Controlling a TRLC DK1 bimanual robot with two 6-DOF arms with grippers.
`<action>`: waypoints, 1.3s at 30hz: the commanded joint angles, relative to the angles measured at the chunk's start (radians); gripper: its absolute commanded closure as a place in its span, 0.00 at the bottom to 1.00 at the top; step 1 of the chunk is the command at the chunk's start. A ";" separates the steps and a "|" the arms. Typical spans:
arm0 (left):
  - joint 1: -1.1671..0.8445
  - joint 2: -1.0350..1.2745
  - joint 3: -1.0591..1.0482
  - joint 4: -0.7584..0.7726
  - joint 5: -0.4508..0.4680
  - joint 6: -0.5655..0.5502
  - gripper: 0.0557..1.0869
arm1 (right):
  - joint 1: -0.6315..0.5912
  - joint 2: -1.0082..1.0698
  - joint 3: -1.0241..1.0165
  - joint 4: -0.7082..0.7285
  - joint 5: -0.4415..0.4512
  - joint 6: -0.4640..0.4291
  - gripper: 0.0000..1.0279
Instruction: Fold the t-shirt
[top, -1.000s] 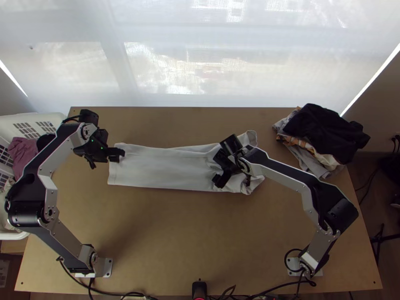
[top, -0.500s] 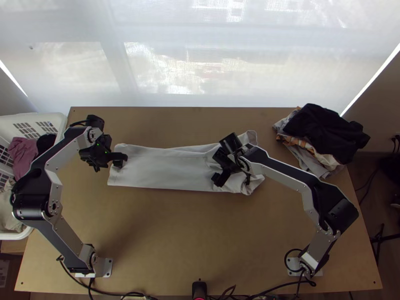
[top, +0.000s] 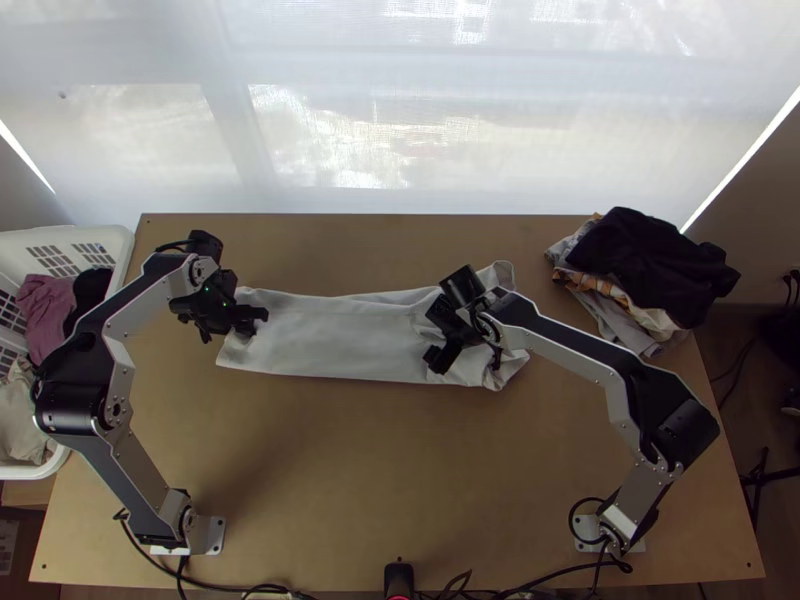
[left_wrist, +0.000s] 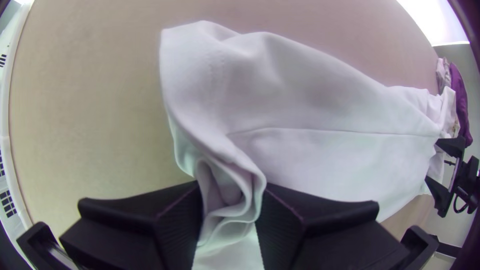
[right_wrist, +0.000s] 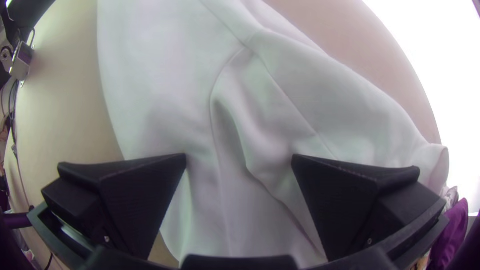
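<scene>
My right gripper's fingers have soft, loose creases (right_wrist: 245, 145) running between them, so the white t-shirt (top: 350, 336) will bunch into a fold and hang down around the gripper when I lift.
The white t-shirt (top: 340, 335) lies as a long folded strip across the table, rumpled at its right end. My left gripper (top: 250, 322) is at the strip's left end; in the left wrist view the left gripper (left_wrist: 230, 210) is shut on a gathered pleat of the shirt (left_wrist: 300, 100). Over the rumpled end stands my right gripper (top: 440, 345). In the right wrist view the right gripper (right_wrist: 240, 165) has its fingers wide apart, with creased white cloth (right_wrist: 260, 135) beneath and between them.
At the table's far right lies a pile of dark and patterned clothes (top: 655, 265). A white laundry basket (top: 110, 240) with garments in it stands beyond the left edge. Bare wood (top: 380, 460) lies between the shirt and the near edge.
My left gripper has moved slightly right along the shirt's left end and closed on the cloth, whose edge there has shifted and bunched. The right gripper has stayed in place.
</scene>
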 joint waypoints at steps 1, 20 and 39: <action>-0.012 0.005 0.012 -0.017 0.040 -0.012 0.76 | -0.001 -0.003 -0.001 -0.006 0.001 0.000 0.05; -0.153 -0.109 0.488 -0.248 0.234 -0.022 0.97 | 0.017 0.036 -0.008 0.001 0.003 0.000 0.05; -0.383 -0.076 0.611 -0.212 0.488 -0.096 0.97 | 0.007 0.069 -0.003 0.001 0.031 -0.005 0.05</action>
